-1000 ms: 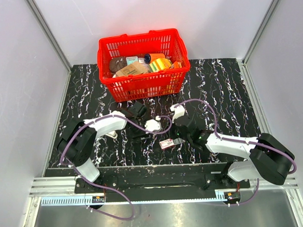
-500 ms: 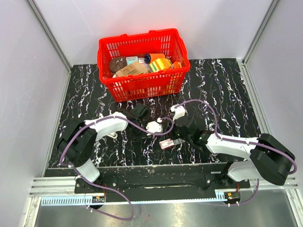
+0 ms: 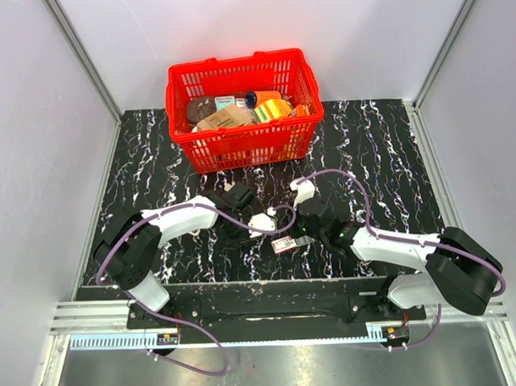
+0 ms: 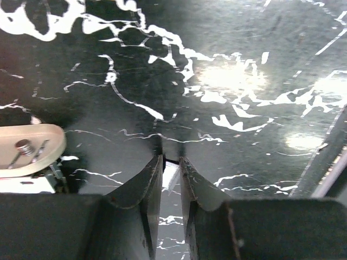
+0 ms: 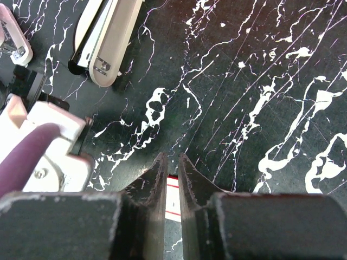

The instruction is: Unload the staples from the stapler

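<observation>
The white strip (image 4: pixel 171 176) slants between my left gripper's tips and its box (image 3: pixel 283 245) lies by my right gripper, so I should regrip the strip and hand it over.
The box (image 3: pixel 283 244), a small flat red-pink oblong with a whitish middle, lies on the black marble table in front of the middle. My right gripper (image 3: pixel 299 241) is at its right end. In the right wrist view the narrow jaws (image 5: pixel 171 168) are above its red-and-white body (image 5: pixel 172 199), which shows through the gap between them. My left gripper (image 3: pixel 245 232) is low over the table just left of the box. Its jaws (image 4: pixel 171 161) are nearly shut, with a thin white strip (image 4: pixel 170 176) between the tips. I cannot tell what that strip is.
A red basket (image 3: pixel 246 143) full of assorted items stands at the back of the table. A beige and black oblong part (image 5: pixel 106 38) and the left wrist's white housing with its purple cable (image 5: pixel 43 149) lie close ahead of the right gripper. The table's metal front rail (image 4: pixel 328 165) is near.
My left wrist has moved forward and a little right, closer to the box. The right gripper and the box have barely moved.
</observation>
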You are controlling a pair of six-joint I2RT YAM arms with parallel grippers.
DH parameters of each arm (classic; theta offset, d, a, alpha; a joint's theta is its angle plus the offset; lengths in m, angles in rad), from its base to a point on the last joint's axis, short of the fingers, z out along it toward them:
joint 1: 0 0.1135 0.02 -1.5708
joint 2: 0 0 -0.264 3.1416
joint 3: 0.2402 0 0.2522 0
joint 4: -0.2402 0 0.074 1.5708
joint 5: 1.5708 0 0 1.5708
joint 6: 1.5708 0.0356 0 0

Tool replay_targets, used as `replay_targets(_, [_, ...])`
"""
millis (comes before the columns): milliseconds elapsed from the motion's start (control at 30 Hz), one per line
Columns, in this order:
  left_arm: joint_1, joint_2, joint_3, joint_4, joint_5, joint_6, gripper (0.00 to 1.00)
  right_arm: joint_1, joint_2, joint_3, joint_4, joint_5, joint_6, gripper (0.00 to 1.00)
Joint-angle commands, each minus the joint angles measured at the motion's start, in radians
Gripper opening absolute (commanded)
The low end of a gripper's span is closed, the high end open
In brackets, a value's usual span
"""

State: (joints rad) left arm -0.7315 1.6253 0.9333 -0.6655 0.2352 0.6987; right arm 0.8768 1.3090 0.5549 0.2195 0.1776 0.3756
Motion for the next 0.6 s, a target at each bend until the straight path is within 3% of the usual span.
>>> replay_targets(0, [-0.051,-0.041,-0.017,-0.057,0.03,-0.028,0.29,-0.006,-0.03,0.007,0.044,-0.003,0.014,0.18])
replay_targets(167, [-0.055,-0.032,-0.014,-0.052,-0.028,0.005,0.46,-0.006,-0.02,0.014,0.04,-0.007,0.014,0.18])
replay_targets(367, [-0.054,-0.008,-0.022,-0.049,-0.08,0.067,0.49,-0.006,-0.028,0.014,0.034,-0.01,0.017,0.18])
replay_targets(567, [-0.054,0.01,-0.008,-0.042,-0.086,0.084,0.44,-0.004,-0.031,0.016,0.03,-0.013,0.016,0.18])
